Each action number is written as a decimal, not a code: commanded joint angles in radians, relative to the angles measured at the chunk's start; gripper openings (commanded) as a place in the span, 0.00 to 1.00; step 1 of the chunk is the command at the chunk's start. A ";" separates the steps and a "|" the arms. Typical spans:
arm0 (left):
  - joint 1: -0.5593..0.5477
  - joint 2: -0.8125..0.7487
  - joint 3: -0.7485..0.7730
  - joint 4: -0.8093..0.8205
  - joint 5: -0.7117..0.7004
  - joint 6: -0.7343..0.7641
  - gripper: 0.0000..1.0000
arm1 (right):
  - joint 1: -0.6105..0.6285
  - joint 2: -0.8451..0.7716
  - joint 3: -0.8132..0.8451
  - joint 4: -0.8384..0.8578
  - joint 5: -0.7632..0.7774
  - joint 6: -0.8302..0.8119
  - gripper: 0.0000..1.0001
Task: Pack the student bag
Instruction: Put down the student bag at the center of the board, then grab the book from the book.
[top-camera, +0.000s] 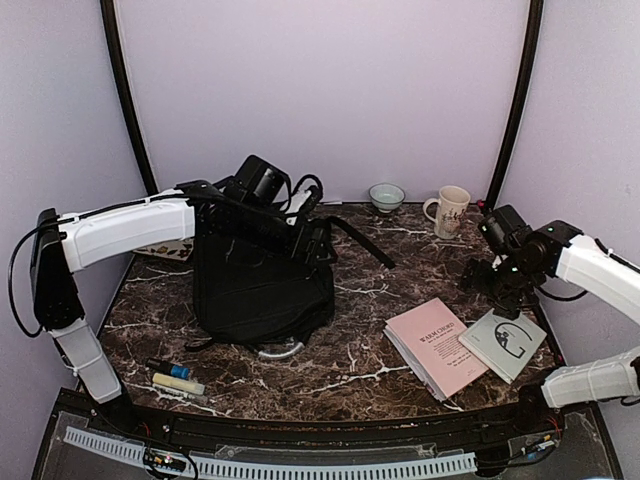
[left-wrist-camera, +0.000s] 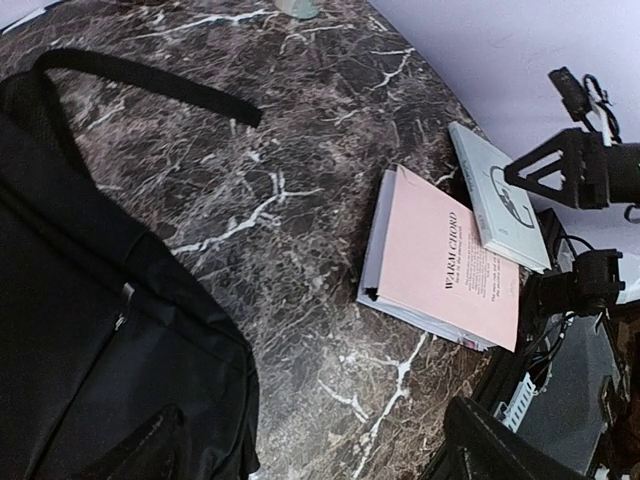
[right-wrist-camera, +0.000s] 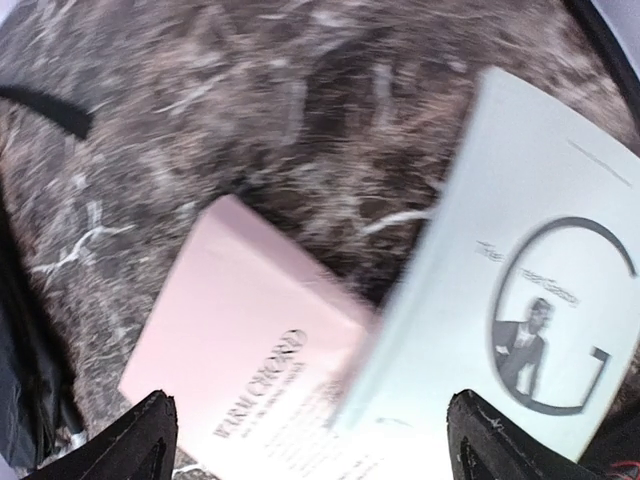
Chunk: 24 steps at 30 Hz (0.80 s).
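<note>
The pale grey book covers part of the pink book from above. I expect the grey book (top-camera: 503, 346) to come away by itself when I lift it.
The student bag (top-camera: 262, 285) lies black and slumped on the left half of the table, its grey handle (top-camera: 280, 350) towards me and its strap (top-camera: 360, 240) trailing right. My left gripper (top-camera: 305, 225) hovers open over the bag's far right corner; in the left wrist view the left gripper (left-wrist-camera: 320, 460) holds nothing, with the bag (left-wrist-camera: 80, 330) beneath its left side. My right gripper (top-camera: 495, 285) is open above a pink book (top-camera: 435, 345) and a pale grey book (top-camera: 503, 343). The blurred right wrist view shows the right gripper (right-wrist-camera: 315, 450) empty over the pink book (right-wrist-camera: 250, 340) and the grey book (right-wrist-camera: 520, 280).
A small bowl (top-camera: 386, 196) and a mug (top-camera: 447, 211) stand at the back edge. Two markers (top-camera: 175, 377) lie near the front left corner. A sheet of paper (top-camera: 160, 248) lies under the left arm. Purple walls close in the table (top-camera: 350, 300) on three sides.
</note>
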 joint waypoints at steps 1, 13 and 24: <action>-0.028 0.008 0.061 -0.001 0.003 0.051 0.89 | -0.121 -0.035 -0.011 -0.137 -0.051 0.064 0.98; -0.054 0.003 0.047 0.003 -0.008 0.076 0.87 | -0.599 -0.095 -0.153 -0.193 -0.120 0.030 1.00; -0.057 0.006 0.051 0.014 0.001 0.101 0.87 | -0.694 -0.145 -0.427 0.062 -0.276 0.097 1.00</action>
